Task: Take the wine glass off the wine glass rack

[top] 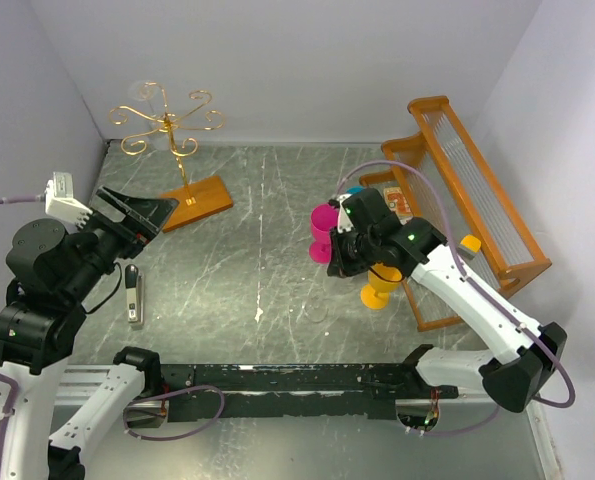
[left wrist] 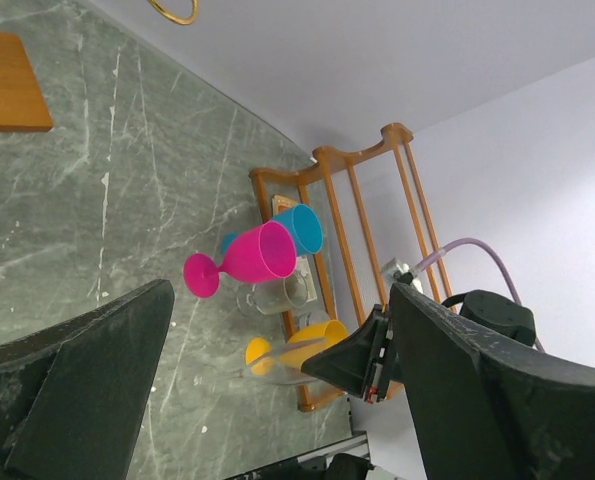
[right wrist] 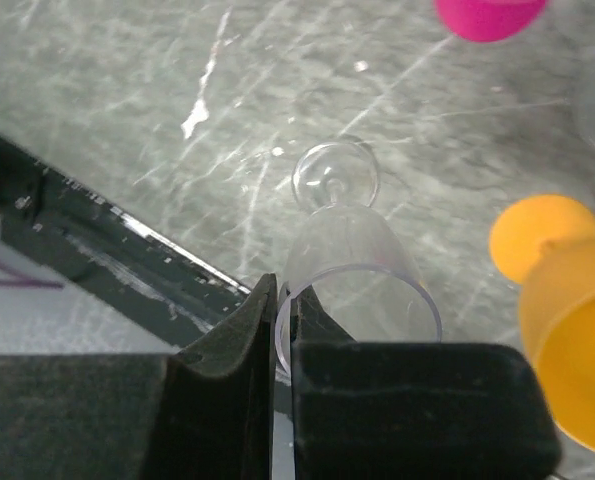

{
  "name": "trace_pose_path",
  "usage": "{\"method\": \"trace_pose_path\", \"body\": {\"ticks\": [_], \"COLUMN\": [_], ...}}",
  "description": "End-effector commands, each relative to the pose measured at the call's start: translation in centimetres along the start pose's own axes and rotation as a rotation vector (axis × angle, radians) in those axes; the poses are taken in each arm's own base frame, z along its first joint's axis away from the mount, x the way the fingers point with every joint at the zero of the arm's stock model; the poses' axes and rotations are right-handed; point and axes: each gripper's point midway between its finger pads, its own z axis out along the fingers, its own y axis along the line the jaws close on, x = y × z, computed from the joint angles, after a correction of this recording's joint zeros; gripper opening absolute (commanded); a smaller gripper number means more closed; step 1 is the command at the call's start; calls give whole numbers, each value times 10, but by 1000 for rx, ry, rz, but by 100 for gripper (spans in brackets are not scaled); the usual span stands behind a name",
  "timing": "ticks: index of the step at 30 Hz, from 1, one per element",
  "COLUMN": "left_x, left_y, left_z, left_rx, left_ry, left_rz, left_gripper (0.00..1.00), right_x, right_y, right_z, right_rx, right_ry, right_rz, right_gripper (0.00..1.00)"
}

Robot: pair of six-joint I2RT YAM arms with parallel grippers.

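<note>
My right gripper keeps moving the clear wine glass point(right wrist: 337, 178) toward the open spot point(top: 339, 286) by the pink cup until the glass's foot rests, because the glass is hanging foot down.
The gold wire wine glass rack point(top: 167, 122) stands on its orange-brown wooden base point(top: 199, 200) at the far left; its base corner shows in the left wrist view point(left wrist: 7, 85). My right gripper point(right wrist: 283, 320) is shut on the rim of a clear wine glass point(right wrist: 352, 250), one finger inside the bowl and one outside. The glass hangs tilted, foot point(right wrist: 335, 175) down, just above the table. In the top view this gripper point(top: 342, 262) is mid-table, right of centre. My left gripper point(top: 142, 215) is open and empty near the rack's base, jaws wide apart point(left wrist: 282, 385).
A pink cup point(top: 325, 228), a yellow cup point(top: 380, 285) and a blue cup point(top: 352, 190) stand by the large orange wooden-framed rack point(top: 477, 200) at the right. Another clear glass point(left wrist: 277, 297) stands by the pink cup. A small black and silver tool point(top: 134, 292) lies at the left.
</note>
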Motion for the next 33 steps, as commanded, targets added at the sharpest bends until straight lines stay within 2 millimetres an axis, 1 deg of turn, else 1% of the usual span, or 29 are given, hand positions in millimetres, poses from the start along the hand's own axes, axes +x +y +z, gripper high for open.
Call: {"method": "trace_pose_path", "body": {"ticks": [1, 6, 11, 14, 19, 26, 28, 30, 33], "left_x": [-1, -4, -7, -8, -10, -14, -20, -31, -51], "left_y": [-2, -2, -2, -1, 0, 0, -1, -4, -14], "left_z": [-6, -6, -6, -5, -4, -3, -3, -4, -5], "left_rx": [3, -5, -14, -22, -36, -48, -61, -89, -116], "left_ry": [-3, -9, -15, -22, -22, -32, -42, -56, -83], "left_rz": [25, 38, 53, 58, 76, 98, 134, 190, 277], "left_gripper": [100, 100, 100, 99, 99, 99, 99, 99, 99], "right_x": [-16, -28, -48, -54, -55, -54, -52, -51, -56], "right_y": [-30, -42, -43, -46, -50, -52, -54, -53, -48], "right_z": [-11, -10, -7, -2, 9, 15, 16, 15, 11], "right_rx": [204, 290, 309, 336, 354, 353, 358, 355, 329], "right_ry": [-54, -82, -128, -139, -124, -128, -122, -121, -142], "right_rz": [25, 39, 30, 22, 13, 1, -3, -8, -18], "right_gripper": [0, 0, 0, 0, 0, 0, 5, 11, 21]}}
